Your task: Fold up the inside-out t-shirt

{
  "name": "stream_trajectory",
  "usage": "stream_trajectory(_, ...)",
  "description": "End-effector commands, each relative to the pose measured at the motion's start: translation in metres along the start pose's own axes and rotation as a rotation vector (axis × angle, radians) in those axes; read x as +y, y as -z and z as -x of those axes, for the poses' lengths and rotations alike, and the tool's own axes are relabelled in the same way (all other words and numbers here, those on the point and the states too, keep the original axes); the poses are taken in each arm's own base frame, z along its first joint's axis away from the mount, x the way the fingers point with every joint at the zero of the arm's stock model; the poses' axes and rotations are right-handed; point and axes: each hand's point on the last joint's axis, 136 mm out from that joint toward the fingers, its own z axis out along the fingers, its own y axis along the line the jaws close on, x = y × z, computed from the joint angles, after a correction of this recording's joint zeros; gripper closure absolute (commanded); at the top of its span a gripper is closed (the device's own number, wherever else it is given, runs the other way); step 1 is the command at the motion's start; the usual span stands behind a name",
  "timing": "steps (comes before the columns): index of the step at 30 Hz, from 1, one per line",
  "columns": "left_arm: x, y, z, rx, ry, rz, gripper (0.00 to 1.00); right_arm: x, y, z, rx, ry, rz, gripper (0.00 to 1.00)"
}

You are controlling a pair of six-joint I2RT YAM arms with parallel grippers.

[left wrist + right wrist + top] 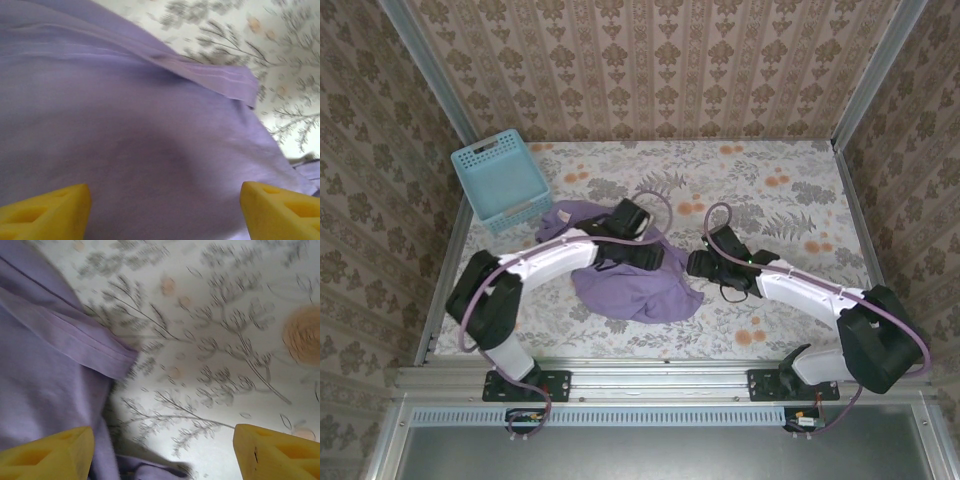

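Observation:
The t-shirt is lying in a loose, crumpled heap (632,294), so I expect its far end (563,216) by the basket to get dragged along when I pull the t-shirt's hemmed edge.
The inside-out t-shirt (635,290) lies crumpled in a lavender heap on the flowered table, left of centre. My left gripper (642,255) hangs over the heap's upper part, open, its yellow fingertips (47,212) wide apart above plain purple cloth (125,130) with nothing between them. A stitched hem (215,75) runs across the cloth beyond the fingers. My right gripper (700,263) stands open just right of the shirt, and between its yellow fingertips (47,452) lies bare tablecloth. The shirt's hemmed edge (75,340) lies to that gripper's left.
A light-blue lattice basket (500,180) stands at the back left, close to the shirt's far end. Patterned walls close in the table (790,190) on three sides. Bare flowered cloth stretches to the right and back.

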Motion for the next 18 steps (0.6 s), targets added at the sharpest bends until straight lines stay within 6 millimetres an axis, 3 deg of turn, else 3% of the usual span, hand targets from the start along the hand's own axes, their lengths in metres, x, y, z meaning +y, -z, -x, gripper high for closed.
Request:
stream_trajectory(1,-0.030,-0.005,0.003,0.023,-0.104,-0.034,0.20,-0.010,0.000,-0.011,0.006,-0.074,0.003,0.25)
stream_trajectory(5,-0.042,-0.028,-0.008,0.085,-0.139,-0.025,0.20,-0.024,-0.004,-0.027,0.027,-0.089,-0.019,0.26)
stream_trajectory(9,-0.029,-0.044,-0.018,0.139,-0.125,0.043,0.37,-0.019,-0.007,-0.041,0.051,-0.095,0.024,0.26)
stream_trajectory(11,-0.028,-0.043,-0.018,0.122,-0.115,0.038,0.47,-0.009,-0.007,-0.047,0.067,-0.089,0.073,0.26)
stream_trajectory(15,-0.023,-0.028,-0.013,0.065,-0.074,0.018,0.77,0.012,-0.011,-0.059,0.101,-0.070,0.145,0.26)
stream_trajectory(18,-0.019,-0.011,-0.007,0.002,-0.040,0.003,0.88,0.027,-0.016,-0.063,0.114,-0.059,0.193,0.28)
